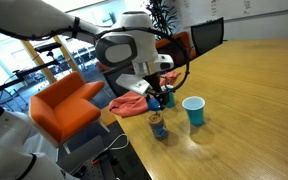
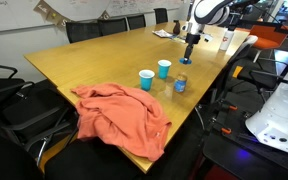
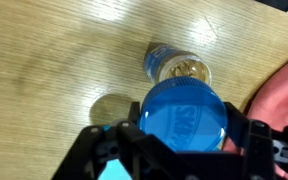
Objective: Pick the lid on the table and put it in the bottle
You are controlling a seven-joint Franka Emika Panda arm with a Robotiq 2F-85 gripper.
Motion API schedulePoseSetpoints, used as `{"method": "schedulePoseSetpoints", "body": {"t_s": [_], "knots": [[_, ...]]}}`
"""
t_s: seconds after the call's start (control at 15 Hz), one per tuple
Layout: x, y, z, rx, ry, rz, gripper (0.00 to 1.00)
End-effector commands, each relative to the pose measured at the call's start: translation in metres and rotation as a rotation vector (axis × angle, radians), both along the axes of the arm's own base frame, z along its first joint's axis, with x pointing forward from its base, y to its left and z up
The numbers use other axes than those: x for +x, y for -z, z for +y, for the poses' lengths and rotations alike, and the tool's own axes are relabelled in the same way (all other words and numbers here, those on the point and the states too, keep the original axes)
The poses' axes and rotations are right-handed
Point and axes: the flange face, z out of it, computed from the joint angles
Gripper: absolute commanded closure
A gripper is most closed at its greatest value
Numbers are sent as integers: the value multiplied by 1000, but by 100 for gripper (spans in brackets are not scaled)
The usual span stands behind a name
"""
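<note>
The blue lid [image 3: 183, 116] is hanging off-centre from the bottle's opening [image 3: 185, 68], so the robot's gripper should move back and get the lid straight over the bottle's opening before it pushes the lid down.
My gripper [image 3: 184, 135] is shut on the round bright-blue lid [image 3: 184, 115], held flat between the two black fingers. Just beyond the lid in the wrist view stands the clear bottle [image 3: 179, 68] with yellowish-brown contents, its mouth open and seen from above. In both exterior views the gripper [image 1: 160, 97] [image 2: 188, 52] hangs above the bottle [image 1: 158, 124] [image 2: 180, 83] on the light-brown wooden table [image 1: 244, 90] [image 2: 94, 60]. The lid is held clear above the bottle and does not touch it.
Two light-blue cups [image 2: 146, 79] [image 2: 164, 68] stand by the bottle; both show in an exterior view [image 1: 193, 110]. An orange-pink cloth [image 2: 119, 115] [image 3: 284, 95] lies on the table near its edge. An orange armchair [image 1: 64, 105] stands beside the table.
</note>
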Motion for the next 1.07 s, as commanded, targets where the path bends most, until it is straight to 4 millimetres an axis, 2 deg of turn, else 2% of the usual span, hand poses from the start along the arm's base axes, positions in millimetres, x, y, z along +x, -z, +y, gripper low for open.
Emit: {"method": "schedulePoseSetpoints", "body": {"t_s": [0.0, 0.07, 0.67, 1.0], "knots": [[-1, -1, -2, 0, -1, -1, 20], [-1, -2, -3, 0, -2, -2, 45], [-36, -27, 38, -193, 2, -62, 45], [-52, -13, 52, -184, 17, -92, 45]]}}
